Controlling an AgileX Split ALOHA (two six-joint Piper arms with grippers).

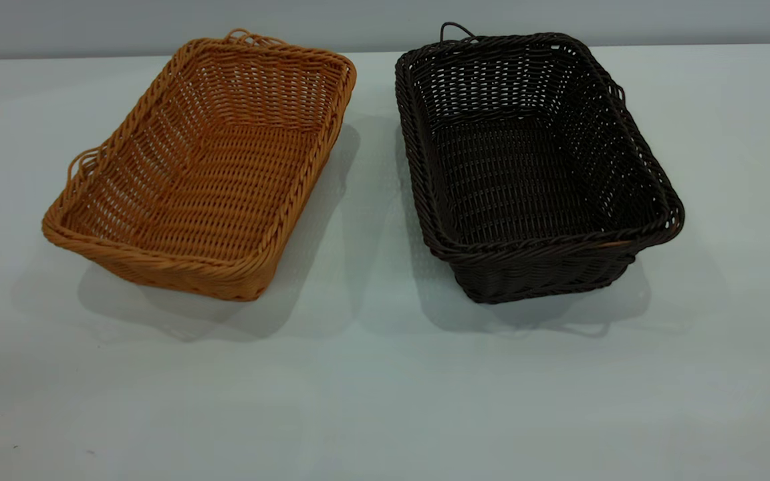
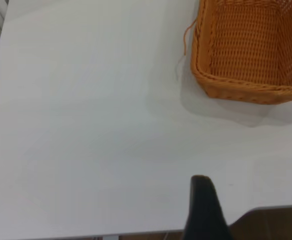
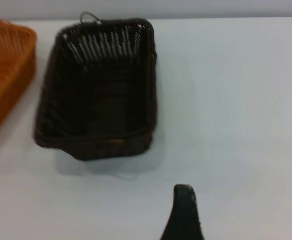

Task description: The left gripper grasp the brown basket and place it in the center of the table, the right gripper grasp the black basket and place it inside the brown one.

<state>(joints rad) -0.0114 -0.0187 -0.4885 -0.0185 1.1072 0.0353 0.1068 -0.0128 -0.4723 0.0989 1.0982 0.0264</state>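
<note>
The black basket (image 1: 519, 180) is empty and clear of the brown basket, so my right gripper should go on to the near black rim (image 1: 595, 243) until its fingers straddle it.
The brown basket (image 1: 204, 167) stands on the white table (image 1: 371, 387) at the left, slightly turned. The black basket (image 1: 532, 167) stands beside it at the right, a narrow gap between them. Both are empty. Neither gripper shows in the exterior view. In the left wrist view a black part of my left gripper (image 2: 202, 210) hangs over the table's edge, well short of the brown basket (image 2: 251, 50). In the right wrist view a black part of my right gripper (image 3: 183, 215) is above bare table, short of the black basket (image 3: 100, 85) and apart from it.
The table's front half (image 1: 385, 414) is bare white surface. The table's edge (image 2: 135, 234) with dark floor beyond shows in the left wrist view. A corner of the brown basket (image 3: 5, 70) shows beside the black one in the right wrist view.
</note>
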